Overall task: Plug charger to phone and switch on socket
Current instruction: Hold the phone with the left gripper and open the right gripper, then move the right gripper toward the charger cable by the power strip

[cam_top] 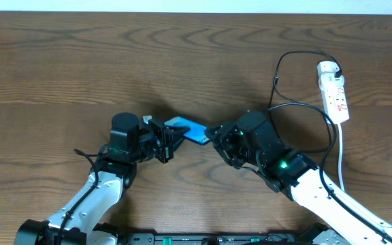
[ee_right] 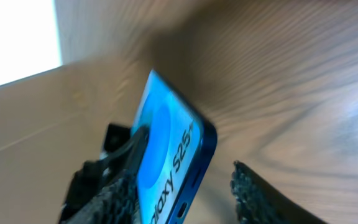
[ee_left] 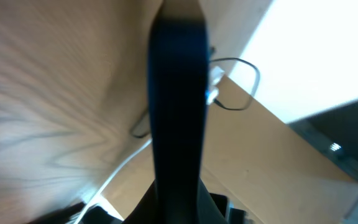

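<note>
The phone's port end point(cam_top: 202, 138) is within my open right gripper, so next I back that gripper clear toward the charger cable point(cam_top: 275, 79) before my left gripper turns the phone.
The phone point(cam_top: 188, 131) is held off the wooden table between my two grippers. My left gripper point(cam_top: 163, 141) is shut on its left end; in the left wrist view the phone point(ee_left: 178, 93) runs edge-on up the middle from the jaws point(ee_left: 179, 208). My right gripper point(cam_top: 216, 133) is open around the right end. In the right wrist view the blue screen point(ee_right: 166, 137) lies against the left finger and the right finger stands apart point(ee_right: 188, 168). The charger cable point(cam_top: 275, 85) loops from the socket point(cam_top: 333, 92) toward my right arm. Its connector tip is hidden.
The socket's white cord point(cam_top: 341, 153) runs down the right side past my right arm. In the left wrist view the black cable loop point(ee_left: 258, 78) and the white cord point(ee_left: 123, 165) lie on the table beyond the phone. A pale wall borders the table's far edge.
</note>
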### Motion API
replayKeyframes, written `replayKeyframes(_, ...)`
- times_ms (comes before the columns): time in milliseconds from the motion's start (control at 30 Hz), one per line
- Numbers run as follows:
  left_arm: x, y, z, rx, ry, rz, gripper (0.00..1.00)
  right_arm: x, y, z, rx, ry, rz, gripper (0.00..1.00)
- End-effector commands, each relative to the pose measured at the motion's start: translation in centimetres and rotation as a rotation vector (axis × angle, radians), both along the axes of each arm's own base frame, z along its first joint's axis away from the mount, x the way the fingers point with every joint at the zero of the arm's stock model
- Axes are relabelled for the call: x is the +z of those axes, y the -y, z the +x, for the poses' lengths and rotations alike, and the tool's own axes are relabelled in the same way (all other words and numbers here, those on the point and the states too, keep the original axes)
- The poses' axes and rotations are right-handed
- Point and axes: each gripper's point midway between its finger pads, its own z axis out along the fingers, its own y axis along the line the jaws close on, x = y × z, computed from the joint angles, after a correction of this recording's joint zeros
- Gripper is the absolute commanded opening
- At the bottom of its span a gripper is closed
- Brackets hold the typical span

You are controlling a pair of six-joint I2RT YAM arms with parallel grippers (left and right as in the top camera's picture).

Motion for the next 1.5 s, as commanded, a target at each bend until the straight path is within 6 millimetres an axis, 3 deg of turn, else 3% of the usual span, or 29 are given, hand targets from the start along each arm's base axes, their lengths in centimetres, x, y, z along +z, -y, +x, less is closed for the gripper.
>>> replayKeyframes(0, 0.6, 0.1, 0.1, -0.048, 0.077, 0.033, 0.08, -1.1, 2.1, 0.8, 0.018, 0.112, -0.188, 0.54)
replayKeyframes(67, 0.7, 0.3, 0.0, -0.062, 0.082, 0.028, 0.08, -1.9, 3.5, 0.9, 0.009, 0.124, -0.277, 0.65)
replayKeyframes(133, 0.8, 0.4, -0.2, -0.076, 0.080, 0.019, 0.08, -2.6, 4.8, 0.8, 0.005, 0.131, -0.359, 0.92)
replayKeyframes(167, 0.9, 0.5, -0.3, -0.081, 0.079, 0.015, 0.08, -2.9, 5.6, 0.8, -0.003, 0.135, -0.408, 0.99)
replayKeyframes(400, 2.5, 1.3, -0.6, -0.099, 0.050, -0.083, 0.08, -3.8, 9.6, 1.0, -0.099, 0.135, -0.603, 0.99)
replayKeyframes(567, 6.4, 1.4, 1.5, -0.062, 0.246, -0.127, 0.08, -3.3, 11.5, 1.8, -0.156, 0.182, -0.706, 0.99)
replayKeyframes(767, 6.6, 1.2, 2.1, -0.041, 0.258, -0.120, 0.08, -2.3, 12.1, 2.7, -0.088, 0.247, -0.787, 0.95)
replayKeyframes(1100, 7.7, 1.5, 3.8, -0.037, 0.282, -0.121, 0.07, 1.9, 11.3, 4.4, -0.007, 0.336, -0.827, 0.99)
replayKeyframes(1467, 9.0, 2.2, 7.7, -0.034, 0.348, -0.092, 0.08, 1.7, 14.2, 5.1, -0.056, 0.282, -0.855, 0.99)
